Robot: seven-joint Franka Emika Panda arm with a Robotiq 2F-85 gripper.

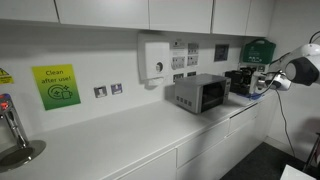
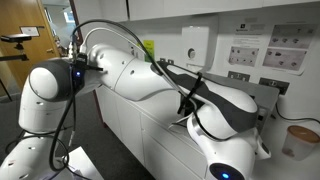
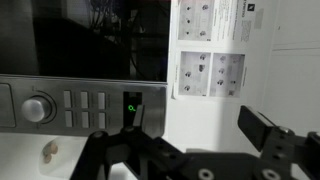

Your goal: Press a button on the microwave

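Note:
My gripper is open and centred past the panel's display end (image 3: 134,107). I should move it over to the grey buttons (image 3: 85,100) and close its fingers before I press.
The microwave (image 1: 200,93) is a small grey-silver box on the white counter, seen in an exterior view. The wrist view looks at its front from close by: a dark glass window (image 3: 80,38) and, below it, the control panel (image 3: 85,107) with a round knob (image 3: 37,107), several grey buttons (image 3: 90,108) and a small green lit display (image 3: 133,104). My gripper (image 3: 200,128) stands open with nothing between its fingers. Its left fingertip (image 3: 139,118) overlaps the panel's display end in the picture; I cannot tell whether it touches. In an exterior view the gripper (image 1: 263,83) hangs to the right of the microwave.
A black appliance (image 1: 240,80) stands just behind the gripper. On the wall hang a white dispenser box (image 1: 155,58), a green sign (image 1: 55,86) and printed sheets (image 3: 212,50). A tap (image 1: 12,128) is at the far left. The arm (image 2: 150,85) fills the view beside a lidded tub (image 2: 300,140).

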